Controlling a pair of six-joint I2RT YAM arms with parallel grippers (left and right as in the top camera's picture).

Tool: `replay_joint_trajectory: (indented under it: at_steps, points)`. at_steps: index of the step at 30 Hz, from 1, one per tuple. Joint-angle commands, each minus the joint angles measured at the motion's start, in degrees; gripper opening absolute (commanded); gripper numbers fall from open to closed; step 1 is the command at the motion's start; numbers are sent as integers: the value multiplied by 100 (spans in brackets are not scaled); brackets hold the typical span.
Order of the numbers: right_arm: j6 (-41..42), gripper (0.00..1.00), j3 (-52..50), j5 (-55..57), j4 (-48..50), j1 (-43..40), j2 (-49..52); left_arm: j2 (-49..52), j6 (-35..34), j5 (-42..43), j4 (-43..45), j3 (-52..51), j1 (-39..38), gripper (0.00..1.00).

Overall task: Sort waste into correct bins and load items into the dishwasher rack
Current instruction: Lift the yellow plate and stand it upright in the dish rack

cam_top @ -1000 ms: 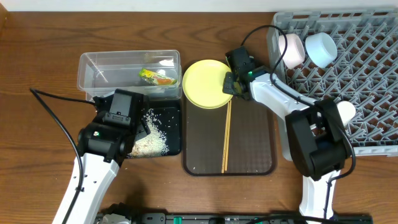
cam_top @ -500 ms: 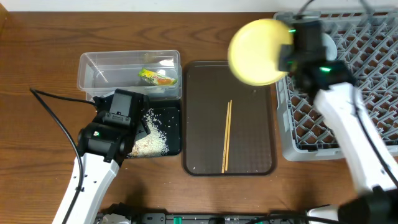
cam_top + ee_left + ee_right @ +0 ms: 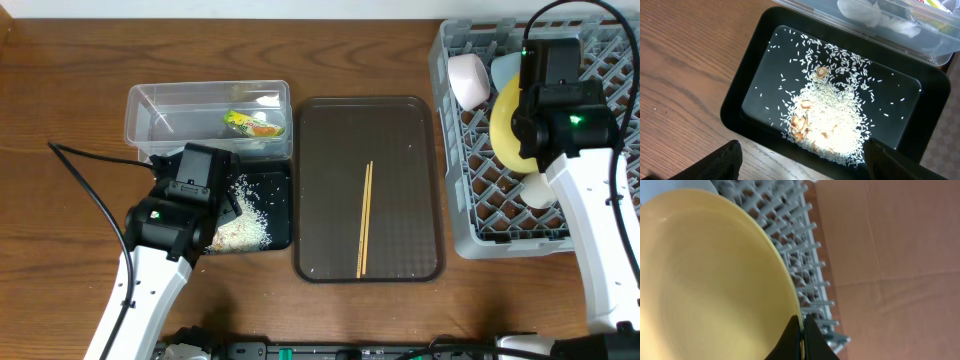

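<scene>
My right gripper should keep lowering the pale-yellow plate [image 3: 504,130], which stands on edge over the open rack wires [image 3: 484,166], until the pegs hold it up, and then let go.
My right gripper [image 3: 528,118] is shut on the rim of the pale-yellow plate [image 3: 507,125] and holds it on edge over the grey dishwasher rack [image 3: 500,232]. In the right wrist view the fingers [image 3: 801,332] pinch the plate [image 3: 705,275] above the rack pegs [image 3: 790,240]. The pink bowl [image 3: 467,80], the light-blue bowl [image 3: 503,67] and the white cup [image 3: 540,188] sit in the rack. My left gripper [image 3: 222,215] is open and empty above the black tray [image 3: 282,180], which holds rice [image 3: 830,125]. The green-and-orange wrapper [image 3: 252,123] lies in the clear tub [image 3: 160,110].
A brown serving tray [image 3: 400,200] lies between the bins and the rack, with a pair of chopsticks [image 3: 365,218] on it. A black cable [image 3: 90,190] trails across the table left of my left arm.
My right arm has carried the yellow plate from the brown tray's far edge rightward over the rack and turned it on edge. The left arm has not moved.
</scene>
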Motion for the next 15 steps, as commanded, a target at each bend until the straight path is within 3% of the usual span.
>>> replay_joint_trajectory:
  at_steps: [1,11,15]
  points:
    - [407,1,44,444,-107,-24,201,9,-48,-48,-13,107,35,80]
    - [809,1,4,610,-125,-28,726,9,-48,-48,-11,107,35,80]
    - [1123,1,4,120,22,2,931,9,-50,-48,-11,107,35,80]
